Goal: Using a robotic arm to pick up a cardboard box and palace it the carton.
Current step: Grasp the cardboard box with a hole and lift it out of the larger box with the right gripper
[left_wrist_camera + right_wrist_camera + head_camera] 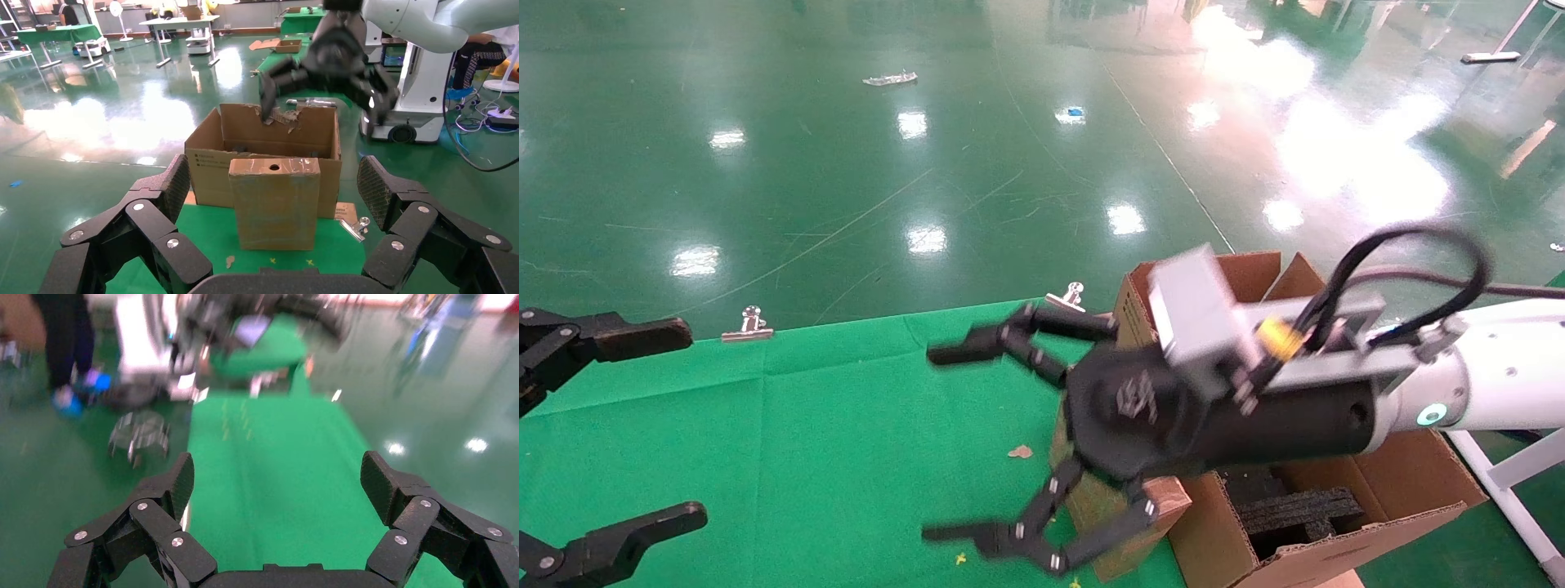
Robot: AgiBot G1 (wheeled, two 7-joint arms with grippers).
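The fingers of the robot's right gripper stretch level past the cardboard box over the green cloth [965,446], so the gripper should pull back, aim its fingers downward and take hold of the box's narrow top [1167,495].
The small cardboard box [274,205] stands upright on the green cloth, its face with the round hole uppermost, right in front of the carton [205,156]. In the head view only part of the box [1120,531] shows under the robotic arm [1500,371]. The arm's right gripper [944,445] is open and empty, hanging above the box and the carton's near wall, with its fingers spread over the cloth; it also shows in the left wrist view [327,67]. The carton [1385,490] holds black foam inserts [1295,506]. My left gripper [641,433] is open and empty at the far left, facing the box.
The green cloth [805,425] covers the table. Two metal binder clips [748,322] [1068,296] hold its far edge; one shows beside the box [356,228]. A small brown scrap [1020,451] lies on the cloth. Glossy green floor lies beyond.
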